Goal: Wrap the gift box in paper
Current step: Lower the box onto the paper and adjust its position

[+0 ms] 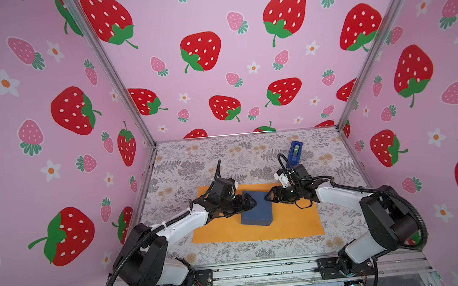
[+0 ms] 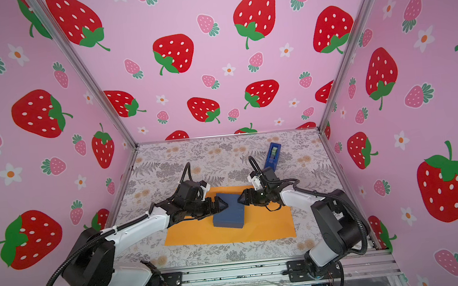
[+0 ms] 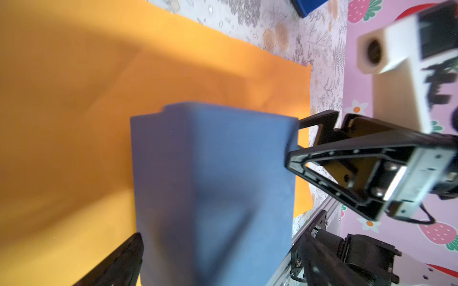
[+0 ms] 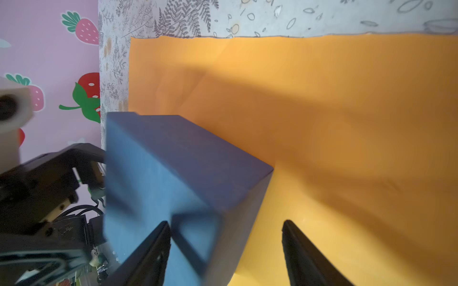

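I should use my left gripper and my right gripper to turn the gift box square before I fold, because the gift box's front edge (image 1: 256, 224) is at a slant to the orange paper's edge.
The slate-blue gift box (image 1: 258, 213) (image 2: 228, 217) lies near the middle of the orange paper (image 1: 294, 224) (image 2: 269, 226), which is spread flat on the table. My left gripper (image 1: 251, 202) (image 2: 223, 204) is open at the box's left end. In the left wrist view the box (image 3: 213, 185) fills the space ahead, with one finger (image 3: 124, 260) beside its edge. My right gripper (image 1: 267, 197) (image 2: 240, 199) is open at the box's right end. In the right wrist view one finger (image 4: 158, 247) is over the lid (image 4: 148, 178) and the other (image 4: 300, 247) stands off over the paper (image 4: 347, 123).
A bright-blue tape dispenser (image 1: 295, 150) (image 2: 272, 152) stands at the back right, behind the right arm. The floral table covering (image 1: 223, 155) runs to the strawberry-print walls on three sides. An aluminium rail (image 1: 261, 271) with both arm bases edges the front.
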Controlling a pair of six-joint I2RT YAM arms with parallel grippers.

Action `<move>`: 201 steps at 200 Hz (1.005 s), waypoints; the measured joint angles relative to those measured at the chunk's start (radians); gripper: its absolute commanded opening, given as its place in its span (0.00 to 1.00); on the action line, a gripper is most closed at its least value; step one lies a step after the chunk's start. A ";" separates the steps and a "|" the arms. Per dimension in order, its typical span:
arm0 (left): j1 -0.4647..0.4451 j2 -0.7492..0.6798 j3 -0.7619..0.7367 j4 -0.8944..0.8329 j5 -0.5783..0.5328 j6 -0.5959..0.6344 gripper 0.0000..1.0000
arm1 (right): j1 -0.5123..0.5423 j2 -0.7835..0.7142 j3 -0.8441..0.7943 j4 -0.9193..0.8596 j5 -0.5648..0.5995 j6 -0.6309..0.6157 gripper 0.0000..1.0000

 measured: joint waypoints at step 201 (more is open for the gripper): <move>0.045 0.114 0.055 -0.054 0.127 0.059 0.94 | 0.051 -0.032 -0.069 0.115 -0.120 0.140 0.66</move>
